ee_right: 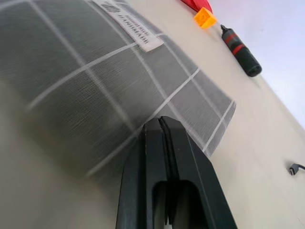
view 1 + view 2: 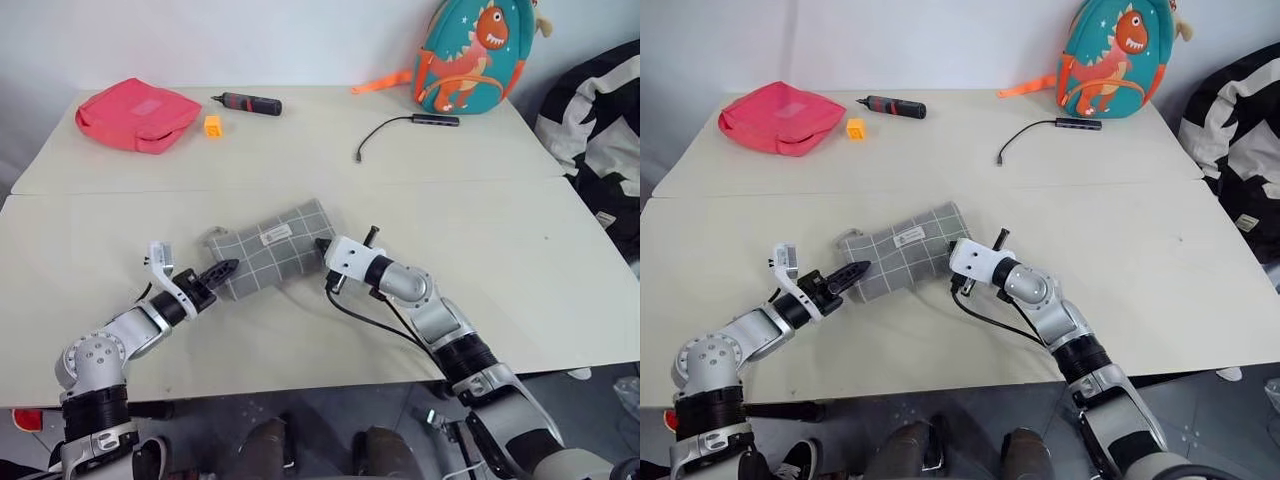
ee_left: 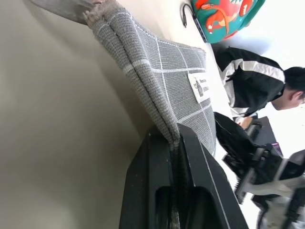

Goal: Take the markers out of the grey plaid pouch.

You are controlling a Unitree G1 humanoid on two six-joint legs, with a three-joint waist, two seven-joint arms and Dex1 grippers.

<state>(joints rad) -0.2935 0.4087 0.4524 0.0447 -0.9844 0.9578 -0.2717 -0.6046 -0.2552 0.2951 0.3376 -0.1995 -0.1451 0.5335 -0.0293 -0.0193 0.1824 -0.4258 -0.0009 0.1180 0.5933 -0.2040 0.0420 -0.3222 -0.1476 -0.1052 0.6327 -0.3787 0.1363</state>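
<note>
Next, I turn the pouch upright (image 2: 272, 250) with the loop toward my right gripper, because the grey plaid pouch lies flat with its loop (image 2: 214, 232) by my left gripper.
The grey plaid pouch (image 2: 270, 248) lies flat in the middle of the table, white label up. My left gripper (image 2: 225, 268) is shut on its left end; in the left wrist view the folded fabric edge (image 3: 167, 71) is pinched between the black fingers (image 3: 200, 181). My right gripper (image 2: 322, 245) is at the pouch's right end. In the right wrist view its fingers (image 1: 178, 157) are shut together with their tips on the plaid cloth (image 1: 95, 71); I see nothing between them. The markers are hidden.
At the back left lie a pink-red pouch (image 2: 135, 115), an orange cube (image 2: 213, 125) and a black-and-red screwdriver (image 2: 250, 103). A teal dinosaur backpack (image 2: 470, 55) and a black cable (image 2: 400, 128) sit at the back right. A person in a black-and-white jacket (image 2: 600, 130) is beside the table's right edge.
</note>
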